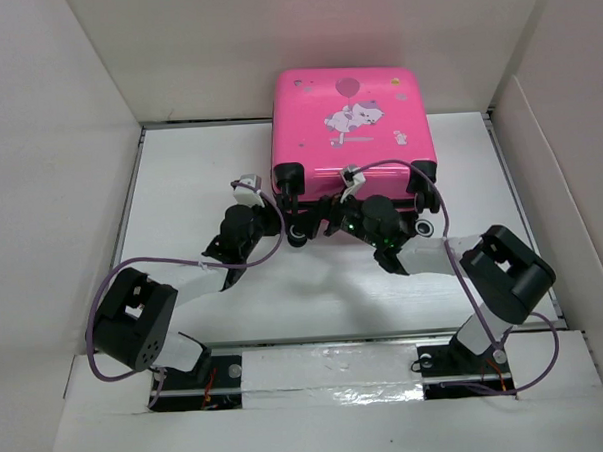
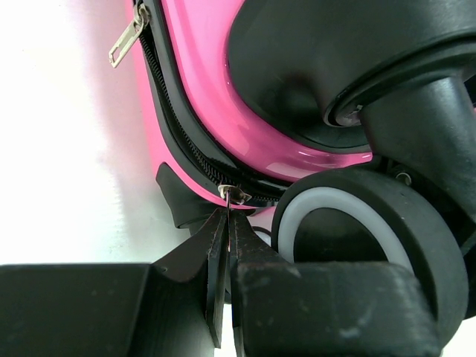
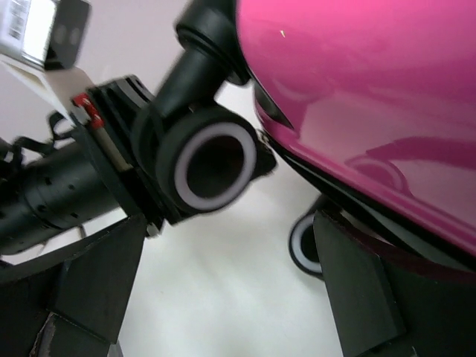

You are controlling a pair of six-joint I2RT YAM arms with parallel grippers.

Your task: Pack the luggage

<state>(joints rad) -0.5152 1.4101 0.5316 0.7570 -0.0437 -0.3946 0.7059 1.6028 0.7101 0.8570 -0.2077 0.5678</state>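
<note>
My right gripper should back away first, then come around the wheel (image 3: 216, 165) and move it out of the way, because the black wheel is crowding my left gripper at the zipper pull (image 2: 235, 194).
The luggage (image 1: 352, 124) is a hot-pink hard-shell suitcase lying flat and closed at the back of the table, wheels towards the arms. My left gripper (image 1: 279, 213) is at its near left corner. In the left wrist view it (image 2: 227, 219) is shut on a small metal zipper pull (image 2: 235, 195) on the black zipper line, beside a black wheel (image 2: 357, 253). A second zipper pull (image 2: 126, 43) hangs further along. My right gripper (image 1: 328, 218) is at the near edge; its jaws (image 3: 223, 297) stand wide open and empty under the pink shell (image 3: 357, 89), near a wheel (image 3: 212, 167).
White walls enclose the table (image 1: 190, 191) on the left, back and right. The left arm's wrist (image 3: 52, 193) is close beside the right gripper. Another wheel (image 1: 425, 229) sits at the suitcase's near right corner. Purple cables loop over both arms.
</note>
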